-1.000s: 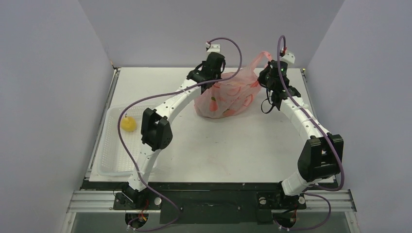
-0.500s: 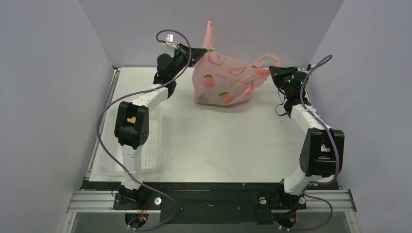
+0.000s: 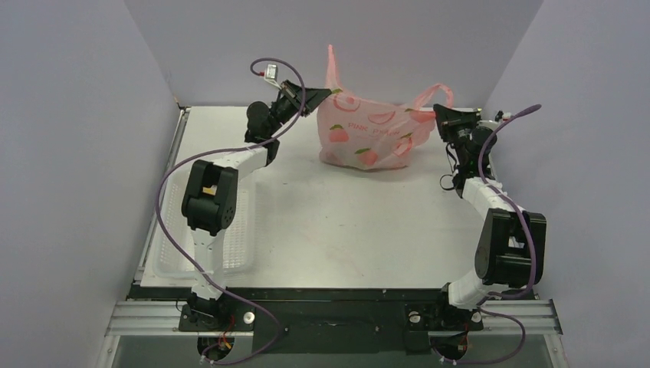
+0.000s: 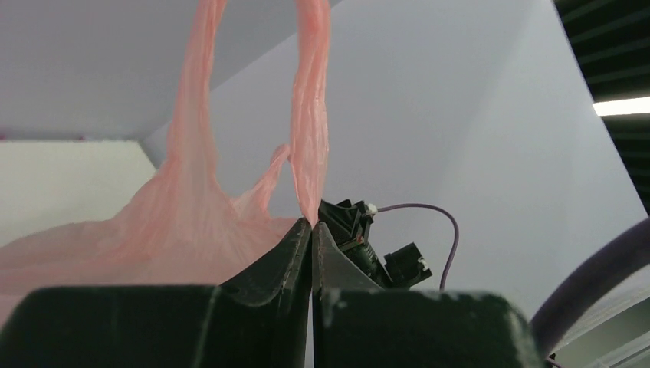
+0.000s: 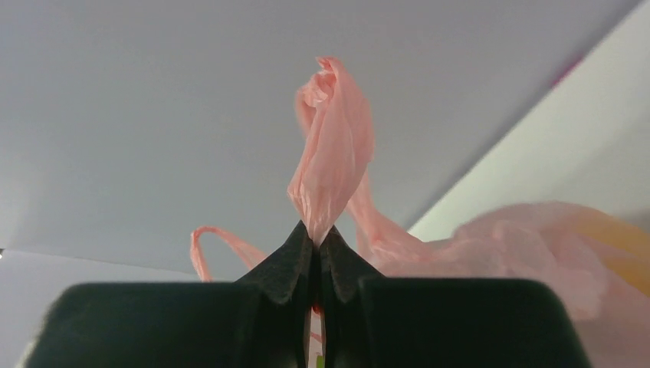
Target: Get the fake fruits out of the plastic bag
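Observation:
Both handles [image 3: 332, 70] are keeping my grippers busy, so next I bring the plastic bag down and hold its rim [image 3: 397, 105] with my right gripper while my left gripper reaches inside.
The pink plastic bag [image 3: 368, 134] hangs stretched between my two grippers above the far part of the table. My left gripper [image 3: 326, 93] is shut on its left handle, whose loop [image 3: 331, 61] stands up. My right gripper [image 3: 438, 113] is shut on its right handle. In the left wrist view the fingers pinch the pink film [image 4: 310, 153] at my left gripper [image 4: 310, 223]. In the right wrist view my right gripper [image 5: 316, 234] clamps bunched film [image 5: 329, 161]. A yellow shape [image 5: 613, 241] shows through the bag there. The other fake fruits are hidden by the film.
A clear plastic tray [image 3: 169, 245] lies at the table's left edge, partly under my left arm's elbow [image 3: 207, 199]. Grey walls close the left, right and back sides. My right arm's elbow [image 3: 510, 245] stands near the right front.
Both grippers have risen and drawn apart, lifting the bag off the table and stretching it. My left arm swung left over the tray, covering the yellow fruit seen there before.

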